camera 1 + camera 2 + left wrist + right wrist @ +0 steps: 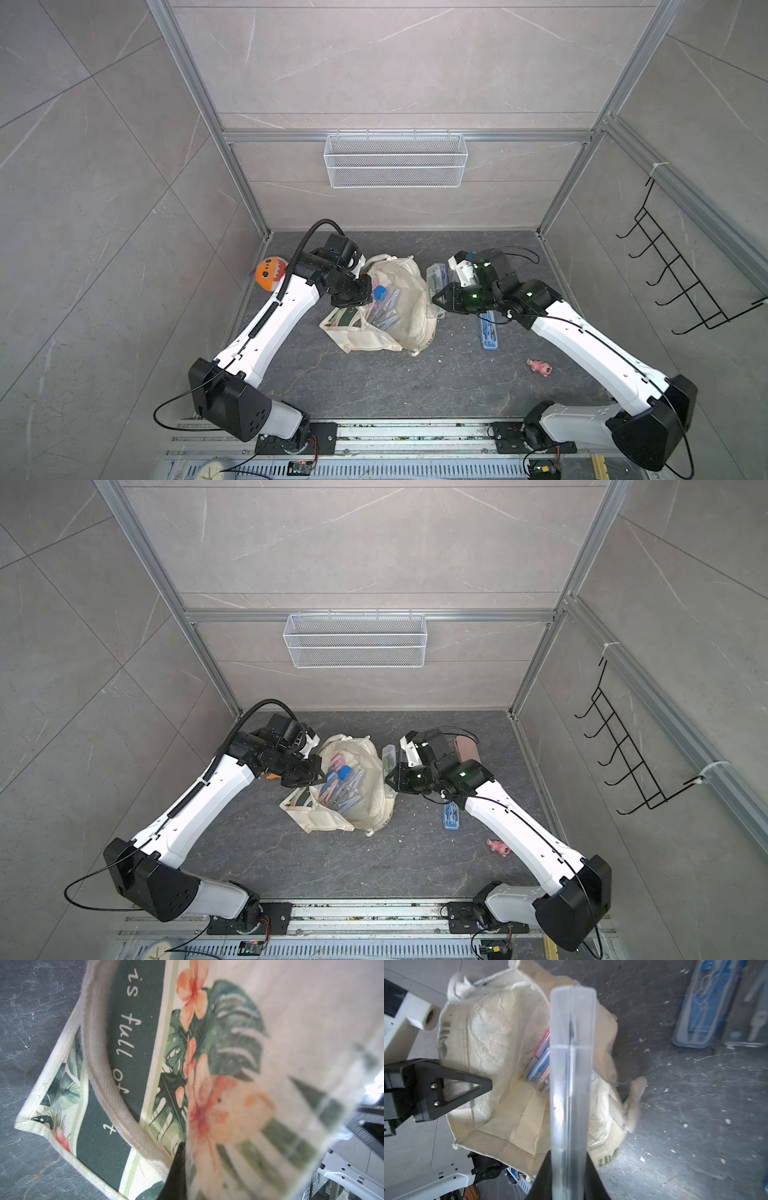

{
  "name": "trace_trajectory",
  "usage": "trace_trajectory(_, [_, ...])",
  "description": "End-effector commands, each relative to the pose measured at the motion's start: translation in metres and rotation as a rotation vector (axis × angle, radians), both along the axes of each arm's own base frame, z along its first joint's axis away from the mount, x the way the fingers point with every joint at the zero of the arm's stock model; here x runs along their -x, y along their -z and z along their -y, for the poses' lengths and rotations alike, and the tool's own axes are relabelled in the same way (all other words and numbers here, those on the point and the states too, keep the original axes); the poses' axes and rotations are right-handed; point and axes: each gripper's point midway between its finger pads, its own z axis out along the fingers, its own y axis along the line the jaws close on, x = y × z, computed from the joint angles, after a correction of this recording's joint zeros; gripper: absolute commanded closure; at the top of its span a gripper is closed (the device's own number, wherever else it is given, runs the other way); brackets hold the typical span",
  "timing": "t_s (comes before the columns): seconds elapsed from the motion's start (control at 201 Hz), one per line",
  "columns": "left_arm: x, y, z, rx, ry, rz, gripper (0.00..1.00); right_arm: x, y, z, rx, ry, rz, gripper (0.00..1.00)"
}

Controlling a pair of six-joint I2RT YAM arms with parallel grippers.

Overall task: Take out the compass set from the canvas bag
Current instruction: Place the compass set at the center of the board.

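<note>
The clear case (pixel 435 280) is free of the canvas bag's rim, so my right gripper should continue to the open spot (pixel 473 336) beside the front blue case and release there.
The cream canvas bag (pixel 409 307) (pixel 365 796) lies open on the dark table, its green floral panel (pixel 128 1059) facing my left wrist camera. My left gripper (pixel 365 302) (pixel 318 777) (pixel 184 1147) is shut on the cloth at the bag's left rim. Several flat cases (pixel 382 305) (pixel 542 1059), pink and blue, show inside the bag. My right gripper (pixel 435 300) (pixel 388 777) (pixel 569 1155) is shut on a clear compass set case (pixel 437 275) (pixel 572 1064), held edge-on just off the bag's right side.
A blue compass set case (pixel 489 330) (pixel 451 816) (pixel 702 1007) lies on the table under my right arm, another clear case (pixel 749 1022) beside it. An orange plush toy (pixel 270 274) sits back left, a small pink toy (pixel 540 368) front right. A wire basket (pixel 395 160) hangs on the back wall.
</note>
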Motion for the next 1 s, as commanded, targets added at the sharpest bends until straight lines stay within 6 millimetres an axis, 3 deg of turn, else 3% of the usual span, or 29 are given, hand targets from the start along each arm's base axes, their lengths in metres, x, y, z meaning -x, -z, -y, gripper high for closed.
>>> trace_trajectory(0.0, [-0.008,-0.019,0.006,0.04,0.005,0.049,1.0,0.01,0.015,0.025,0.051,0.006,-0.037,0.88])
trace_trajectory(0.12, [-0.007,-0.02,0.006,0.042,0.004,0.048,1.0,0.009,0.044,0.051,0.119,0.059,-0.097,0.88])
trace_trajectory(0.344, [-0.004,-0.021,0.005,0.045,-0.001,0.049,1.0,0.009,0.136,0.098,0.294,0.192,-0.32,0.88])
trace_trajectory(0.444, [-0.003,-0.02,0.005,0.048,-0.002,0.045,1.0,0.007,0.163,0.115,0.4,0.237,-0.385,0.87])
trace_trajectory(0.678, [-0.002,-0.02,0.005,0.051,-0.002,0.047,1.0,-0.001,0.187,0.136,0.57,0.274,-0.454,0.86])
trace_trajectory(0.992, [-0.005,-0.019,0.007,0.054,0.002,0.046,1.0,-0.008,0.201,0.141,0.693,0.23,-0.489,0.84])
